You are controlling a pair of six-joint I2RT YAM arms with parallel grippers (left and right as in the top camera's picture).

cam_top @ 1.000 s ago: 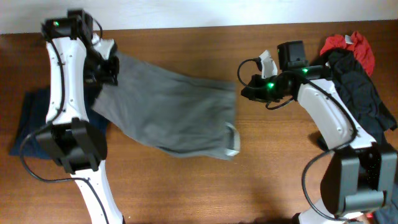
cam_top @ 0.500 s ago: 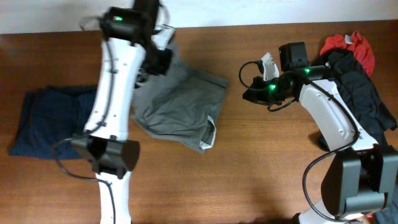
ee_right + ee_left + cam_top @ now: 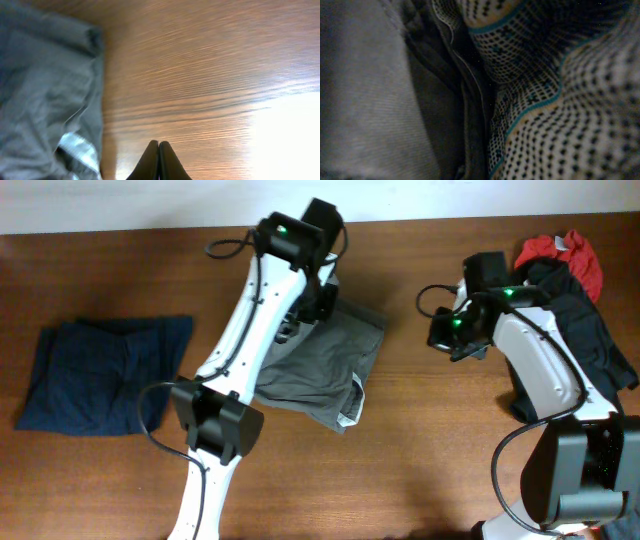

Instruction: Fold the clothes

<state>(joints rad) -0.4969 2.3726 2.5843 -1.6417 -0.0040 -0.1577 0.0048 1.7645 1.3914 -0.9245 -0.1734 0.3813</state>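
Observation:
The lower part of the grey shorts [image 3: 312, 382] is spread out on open wood, so the robot's left gripper should go on lowering the shorts' far edge [image 3: 345, 311] until it rests, then let go of it.
The grey shorts [image 3: 322, 368] lie bunched and doubled over on the table's middle, with a pale inner edge at their lower right. My left gripper [image 3: 318, 292] is at their far edge, shut on the cloth. The left wrist view is filled with grey fabric [image 3: 365, 100] and a dotted pocket lining [image 3: 560, 75]; its fingers are hidden. My right gripper [image 3: 442, 332] is shut and empty above bare table, to the right of the shorts. The right wrist view shows its closed fingertips [image 3: 159, 146] and the shorts [image 3: 45, 90] at the left.
A dark navy garment [image 3: 105, 375] lies flat at the left. A heap of black [image 3: 580, 320] and red [image 3: 565, 252] garments sits at the far right, beside the right arm. The table's far edge meets a white wall.
My left arm swept from the far left to the middle, dragging the shorts' edge over and to the right, uncovering the navy garment. My right gripper drew back slightly to the right.

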